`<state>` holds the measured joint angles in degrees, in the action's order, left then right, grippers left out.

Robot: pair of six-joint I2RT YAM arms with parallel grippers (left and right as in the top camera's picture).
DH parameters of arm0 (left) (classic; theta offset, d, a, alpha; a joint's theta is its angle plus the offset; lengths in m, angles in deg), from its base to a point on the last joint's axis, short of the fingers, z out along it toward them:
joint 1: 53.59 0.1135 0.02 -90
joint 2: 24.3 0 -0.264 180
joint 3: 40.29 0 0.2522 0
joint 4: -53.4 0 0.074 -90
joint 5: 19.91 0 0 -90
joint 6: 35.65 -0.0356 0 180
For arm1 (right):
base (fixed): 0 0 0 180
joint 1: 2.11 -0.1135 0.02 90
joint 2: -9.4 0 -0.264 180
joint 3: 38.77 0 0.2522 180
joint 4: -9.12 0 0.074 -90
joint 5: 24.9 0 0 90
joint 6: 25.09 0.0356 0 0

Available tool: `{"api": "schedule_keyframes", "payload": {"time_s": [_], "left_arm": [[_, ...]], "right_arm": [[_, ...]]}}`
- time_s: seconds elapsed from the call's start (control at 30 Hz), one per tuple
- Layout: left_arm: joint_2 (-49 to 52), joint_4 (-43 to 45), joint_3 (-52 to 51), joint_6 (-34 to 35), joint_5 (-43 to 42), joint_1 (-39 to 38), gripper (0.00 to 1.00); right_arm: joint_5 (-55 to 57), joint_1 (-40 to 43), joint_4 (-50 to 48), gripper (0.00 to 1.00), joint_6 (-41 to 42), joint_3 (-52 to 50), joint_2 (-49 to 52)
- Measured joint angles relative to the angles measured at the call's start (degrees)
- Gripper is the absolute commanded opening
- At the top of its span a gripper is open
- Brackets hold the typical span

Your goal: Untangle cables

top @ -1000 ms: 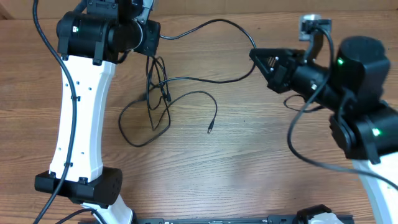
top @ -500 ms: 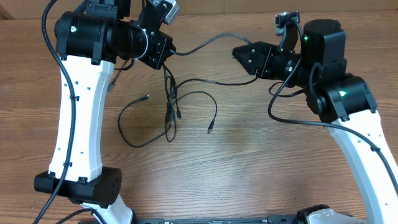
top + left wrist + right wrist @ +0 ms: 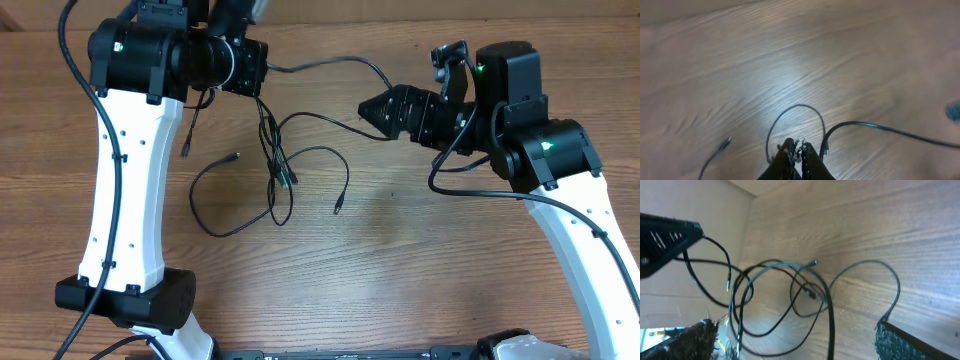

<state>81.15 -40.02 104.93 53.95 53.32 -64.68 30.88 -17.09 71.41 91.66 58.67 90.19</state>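
I should use my left gripper to bring the hanging cables [image 3: 268,130] back over to my right gripper, since a strand of cable [image 3: 831,322] runs loose between its open fingers.
The cables [image 3: 275,165] are thin black cords, looped over each other on the wooden table left of centre. My left gripper [image 3: 262,78] is above them at the back, shut on the cables, which hang down from it to the table. One strand runs right from it towards my right gripper [image 3: 368,110]. In the left wrist view the left gripper [image 3: 797,149] is pressed shut, with the cables [image 3: 860,124] curving past. In the right wrist view the right gripper [image 3: 796,332] is open wide, and a strand of the cables [image 3: 830,320] runs loose between its fingers.
Loose plug ends lie at the left [image 3: 235,156] and right [image 3: 337,208] of the tangle. The left arm's white link [image 3: 130,190] stands left of the cables. The right arm [image 3: 570,200] and its thick wire fill the right side.
My right gripper has gone from shut to wide open and moved left towards the tangle. The left gripper stays shut; the hanging loops have shifted slightly.
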Motion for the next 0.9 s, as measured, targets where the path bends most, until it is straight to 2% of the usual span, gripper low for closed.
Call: {"api": "schedule_keyframes", "payload": {"time_s": [0.13,0.3,0.63,0.77,0.9], "left_arm": [[0.0,0.5,0.0,10.6,5.7,0.0,0.04],[0.0,2.5,0.0,15.6,3.7,0.0,0.04],[0.0,7.2,0.0,19.8,-14.6,0.0,0.04],[0.0,10.6,0.0,20.0,-24.1,0.0,0.04],[0.0,13.8,0.0,20.1,-29.9,0.0,0.04]], "right_arm": [[-2.3,0.0,1.3,1.0,0.0,0.0,0.0],[-6.5,-0.8,1.2,1.0,0.2,0.0,0.0],[-6.8,-3.1,-2.3,1.0,3.8,0.0,0.0],[-6.8,-3.1,-2.5,1.0,4.5,0.0,0.2],[-6.7,-3.8,-2.5,1.0,4.7,0.0,1.0]]}}
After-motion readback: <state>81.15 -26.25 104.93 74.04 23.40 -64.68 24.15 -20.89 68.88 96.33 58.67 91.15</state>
